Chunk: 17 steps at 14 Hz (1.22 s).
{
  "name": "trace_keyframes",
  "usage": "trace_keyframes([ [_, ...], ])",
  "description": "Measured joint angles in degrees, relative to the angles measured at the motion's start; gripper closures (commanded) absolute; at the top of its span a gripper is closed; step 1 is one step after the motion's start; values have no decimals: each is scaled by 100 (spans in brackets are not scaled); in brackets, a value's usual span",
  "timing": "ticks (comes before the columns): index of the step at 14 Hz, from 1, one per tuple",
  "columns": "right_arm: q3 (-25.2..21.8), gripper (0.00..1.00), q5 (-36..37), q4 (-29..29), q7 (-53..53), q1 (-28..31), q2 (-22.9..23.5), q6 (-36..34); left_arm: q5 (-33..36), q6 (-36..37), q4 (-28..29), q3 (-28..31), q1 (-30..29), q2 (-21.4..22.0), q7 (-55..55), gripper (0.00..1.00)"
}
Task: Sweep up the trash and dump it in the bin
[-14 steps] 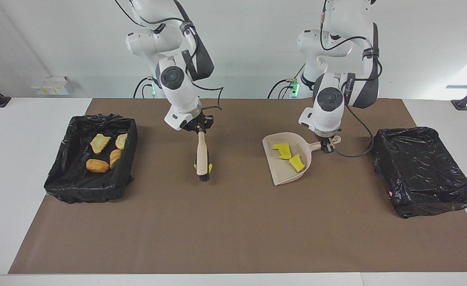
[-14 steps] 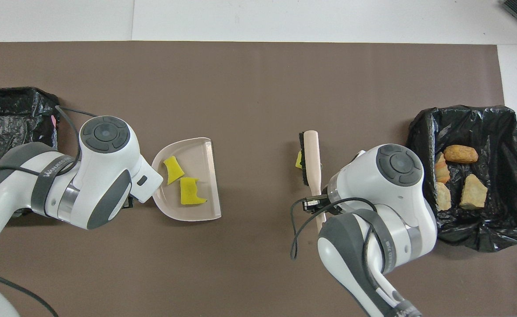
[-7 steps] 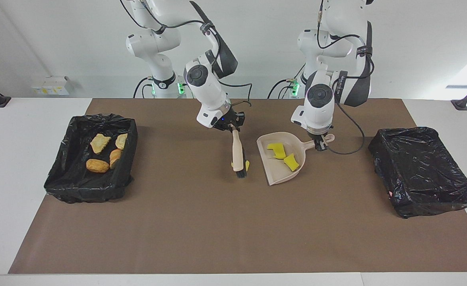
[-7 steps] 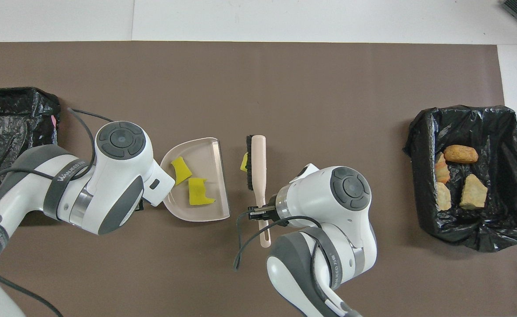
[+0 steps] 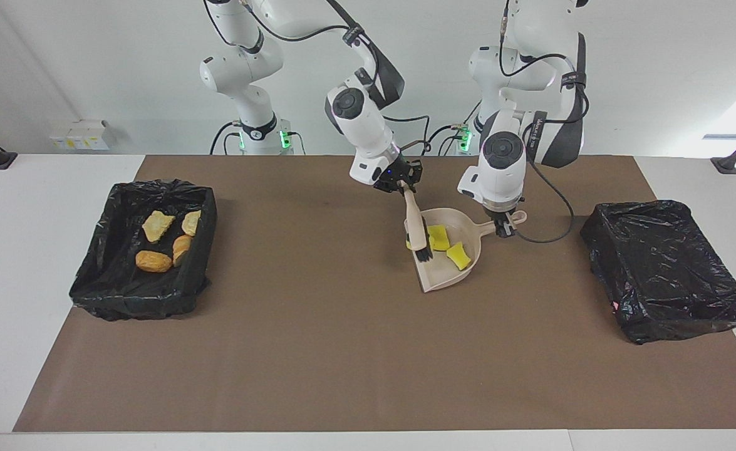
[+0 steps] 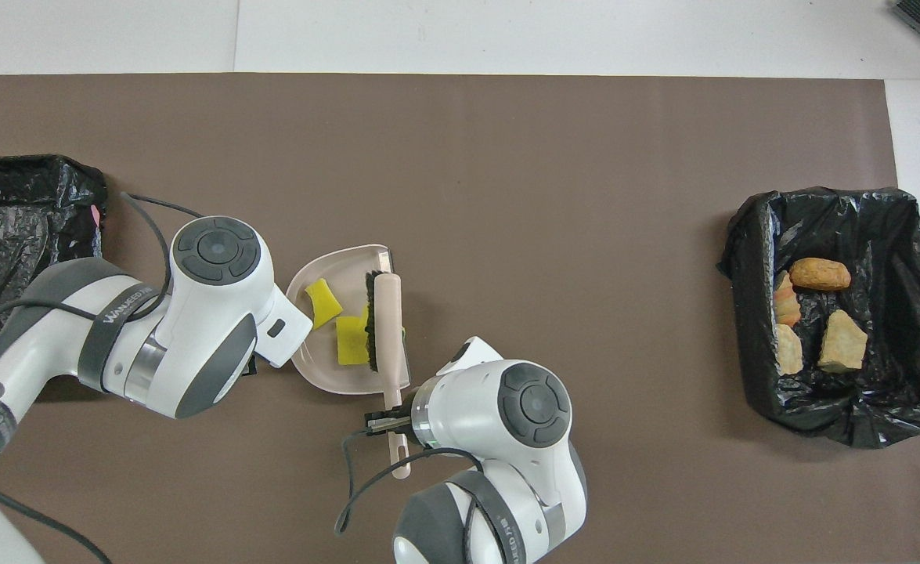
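Note:
My right gripper has the brush head at the pan's edge and a yellow piece sits under it, so my right gripper should move back over the mat and sweep from behind the piece.
My right gripper is shut on the handle of a beige brush and holds its bristles at the lip of the beige dustpan. Two yellow sponge pieces lie in the pan. A third yellow piece peeks out from under the brush head. My left gripper is shut on the dustpan's handle. In the overhead view the brush lies across the pan's open edge, with the sponges beside it. Several tan bread chunks lie in a bin.
A black-lined bin with the bread chunks stands at the right arm's end of the table, also in the overhead view. A second black-lined bin, with nothing showing in it, stands at the left arm's end. A brown mat covers the table.
My right arm has swept the brush and a yellow piece across the mat to the dustpan's lip. The left gripper shifted the dustpan slightly toward the brush.

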<state>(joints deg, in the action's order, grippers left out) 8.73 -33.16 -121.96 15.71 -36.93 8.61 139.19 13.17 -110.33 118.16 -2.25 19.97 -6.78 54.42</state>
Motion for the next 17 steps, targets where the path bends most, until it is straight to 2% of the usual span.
trace_keyframes([
  [2, -49, 100, 2, 6, 55, 15, 30, -277, 0, 0, 0, 0, 0, 0, -1, 100],
  [4, -124, 100, 239, 59, 166, 309, -54, -1037, 0, 0, 1, 0, 0, 0, -2, 100],
  [6, -160, 100, 1046, 176, 492, 767, -248, -2092, 0, 0, 2, 0, 0, 0, -2, 100],
  [8, -177, 100, 1615, 229, 647, 1111, -412, -2726, 0, 0, 2, 0, 0, 0, -3, 100],
  [13, -174, 100, 3025, 156, 663, 1621, -436, -3110, 0, 0, 2, 0, 0, 1, -3, 100],
  [17, -107, 100, 3241, -17, 661, 1532, -338, -2817, 0, 0, 2, 0, 0, 1, -3, 100],
])
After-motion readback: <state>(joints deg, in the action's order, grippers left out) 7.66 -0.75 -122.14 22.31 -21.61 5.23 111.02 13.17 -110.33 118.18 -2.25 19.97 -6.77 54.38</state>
